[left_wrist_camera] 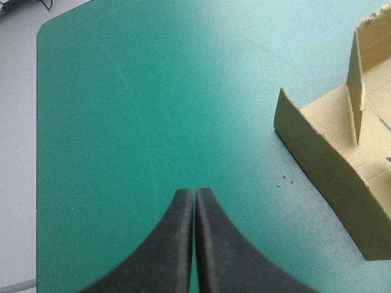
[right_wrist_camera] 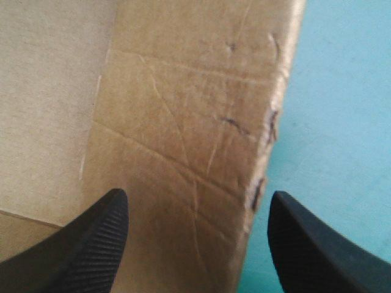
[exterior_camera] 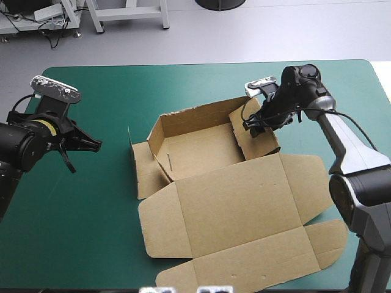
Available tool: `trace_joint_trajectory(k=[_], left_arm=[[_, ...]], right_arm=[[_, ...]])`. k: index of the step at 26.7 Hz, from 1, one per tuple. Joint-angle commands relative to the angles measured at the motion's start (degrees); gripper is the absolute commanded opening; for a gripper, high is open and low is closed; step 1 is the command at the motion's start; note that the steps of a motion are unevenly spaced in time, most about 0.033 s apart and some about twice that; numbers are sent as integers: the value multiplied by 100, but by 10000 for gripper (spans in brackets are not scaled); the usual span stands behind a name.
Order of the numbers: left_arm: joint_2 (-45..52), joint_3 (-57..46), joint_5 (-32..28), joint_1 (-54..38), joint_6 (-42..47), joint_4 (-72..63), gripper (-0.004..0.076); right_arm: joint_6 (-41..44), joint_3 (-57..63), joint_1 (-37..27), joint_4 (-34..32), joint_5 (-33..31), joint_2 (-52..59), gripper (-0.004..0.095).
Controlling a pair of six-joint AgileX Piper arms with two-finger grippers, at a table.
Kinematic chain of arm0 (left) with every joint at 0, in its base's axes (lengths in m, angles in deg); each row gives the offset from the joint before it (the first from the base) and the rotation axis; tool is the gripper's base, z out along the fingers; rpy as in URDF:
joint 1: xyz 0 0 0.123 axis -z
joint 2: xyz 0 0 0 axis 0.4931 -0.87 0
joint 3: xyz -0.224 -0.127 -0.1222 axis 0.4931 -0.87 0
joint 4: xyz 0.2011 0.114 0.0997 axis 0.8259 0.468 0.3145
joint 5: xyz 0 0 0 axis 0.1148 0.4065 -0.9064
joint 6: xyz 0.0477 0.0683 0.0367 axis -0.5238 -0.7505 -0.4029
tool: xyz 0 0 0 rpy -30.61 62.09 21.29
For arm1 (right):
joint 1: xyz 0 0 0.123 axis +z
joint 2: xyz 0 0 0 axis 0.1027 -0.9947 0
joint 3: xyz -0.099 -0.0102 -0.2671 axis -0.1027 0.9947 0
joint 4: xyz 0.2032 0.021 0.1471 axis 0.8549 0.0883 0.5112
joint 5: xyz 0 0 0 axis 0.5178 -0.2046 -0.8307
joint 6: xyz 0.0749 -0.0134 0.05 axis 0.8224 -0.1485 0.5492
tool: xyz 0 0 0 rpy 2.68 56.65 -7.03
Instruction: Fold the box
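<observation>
I expect the wide lid panel [exterior_camera: 241,204] and its flaps to follow when I lift the end of the box, because the panel joins the box along a long crease [exterior_camera: 227,167].
The brown box [exterior_camera: 244,201] lies mid-table. Its back wall and side walls are raised around the tray floor, and the wide lid panel with its flaps lies flat toward the front edge. My right gripper [exterior_camera: 253,125] is at the box's right side wall, open. In the right wrist view the creased brown board of the box [right_wrist_camera: 183,122] fills the space between and ahead of the right gripper [right_wrist_camera: 195,204], with the board's worn edge just inside one finger. My left gripper [exterior_camera: 96,145] hovers over bare cover left of the box, shut and holding nothing. In the left wrist view the left gripper [left_wrist_camera: 195,194] has the box's left wall [left_wrist_camera: 330,165] ahead and off to one side.
The teal-green cover [exterior_camera: 91,213] is bare between the left gripper and the box. A low side flap [exterior_camera: 142,171] juts from the box's left. The lid's front flaps reach close to the table's front edge. The table's far left corner [left_wrist_camera: 46,27] shows beyond the left gripper.
</observation>
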Motion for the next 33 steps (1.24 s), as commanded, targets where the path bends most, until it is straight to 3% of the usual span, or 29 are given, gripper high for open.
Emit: trace_joint_trajectory(k=[1, 4, 6, 10, 25, 29, 33], left_arm=[[105, 193, -297, 4, -34, -33, -1], [105, 193, -275, 4, -29, -33, -1], [105, 193, -247, 4, -43, -33, -1], [105, 193, -235, 4, -43, -54, -1], [54, 193, -217, -39, 16, 74, -1], [-159, 193, -258, -529, 16, 96, -1], [-557, 193, -430, -1373, -301, -280, -1]], right_arm=[[-79, -135, -14, 186, -93, 3, 578], [-79, -135, -14, 210, -93, -156, 485], [-123, -135, -14, 210, -93, -166, 362], [-449, -145, -14, 210, -93, -116, -21], [-435, -1581, -299, 227, -103, 631, -20], [-522, -1674, -869, 751, -103, 1370, -20], [-845, -1674, -1508, 1701, -103, 1778, -20]])
